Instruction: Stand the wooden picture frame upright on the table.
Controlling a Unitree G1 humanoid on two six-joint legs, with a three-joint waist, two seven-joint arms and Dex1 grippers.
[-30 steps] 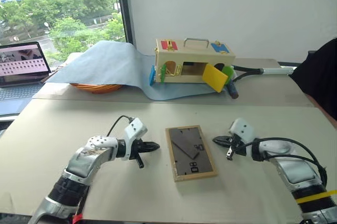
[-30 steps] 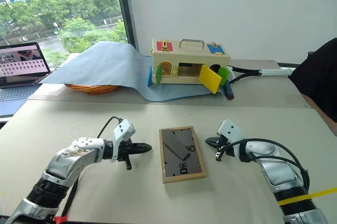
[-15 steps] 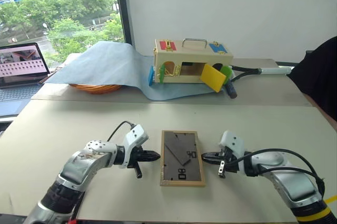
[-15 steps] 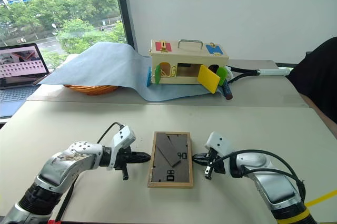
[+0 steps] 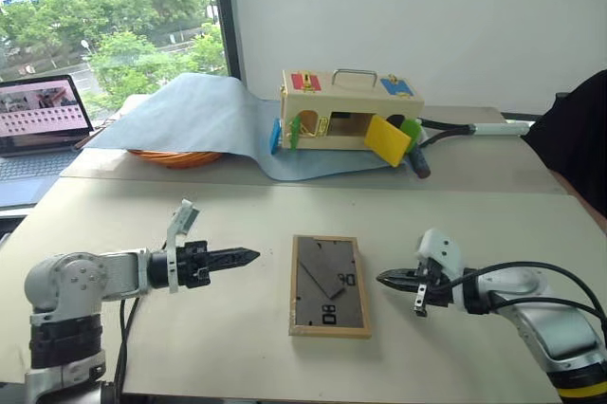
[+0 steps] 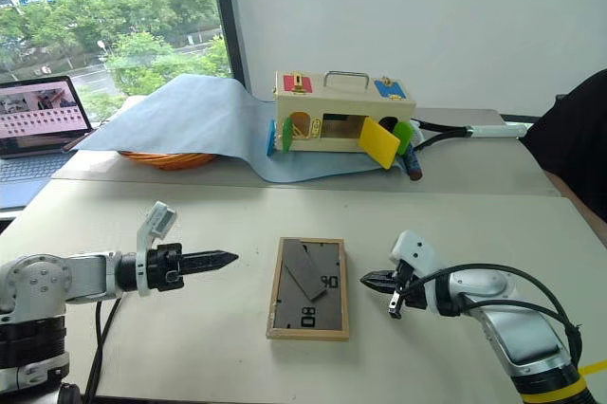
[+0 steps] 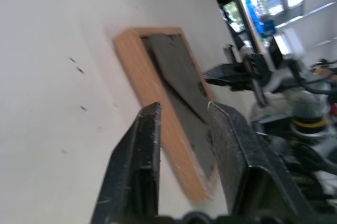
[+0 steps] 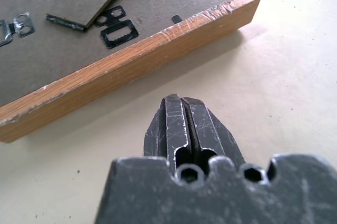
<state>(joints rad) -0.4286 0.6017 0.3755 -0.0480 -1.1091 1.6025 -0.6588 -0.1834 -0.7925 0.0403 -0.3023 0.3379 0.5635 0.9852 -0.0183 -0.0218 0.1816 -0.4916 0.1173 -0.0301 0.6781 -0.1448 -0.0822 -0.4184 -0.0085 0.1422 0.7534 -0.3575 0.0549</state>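
Observation:
My left gripper should hold the frame's rim (image 6: 275, 290) while my right gripper first opens the stand (image 6: 305, 273), because the stand is folded flat against the back of the frame.
The wooden picture frame (image 5: 330, 285) lies flat on the beige table (image 5: 474, 224), dark grey back and folded stand facing up. My left gripper (image 5: 248, 254) hovers a short way off the frame's left side, pointing at it. In the left wrist view its fingers (image 7: 150, 129) stand apart with nothing between them, the frame (image 7: 158, 77) beyond. My right gripper (image 5: 382, 279) is shut and empty, its tip just off the frame's right edge. The right wrist view shows its closed fingertips (image 8: 178, 100) near the light-wood rim (image 8: 131, 61).
At the back stand a wooden box with coloured flaps and a handle (image 5: 346, 110), a blue-grey cloth (image 5: 199, 115) over an orange basket (image 5: 175, 157), and a black-and-white handle (image 5: 474, 127). A laptop (image 5: 38, 119) sits far left. A person's dark sleeve (image 5: 574, 138) shows at the right.
The frame was nudged from skewed to square. My left gripper has drawn back to the left, rolled over and opened. My right gripper backed off slightly to the right, still shut.

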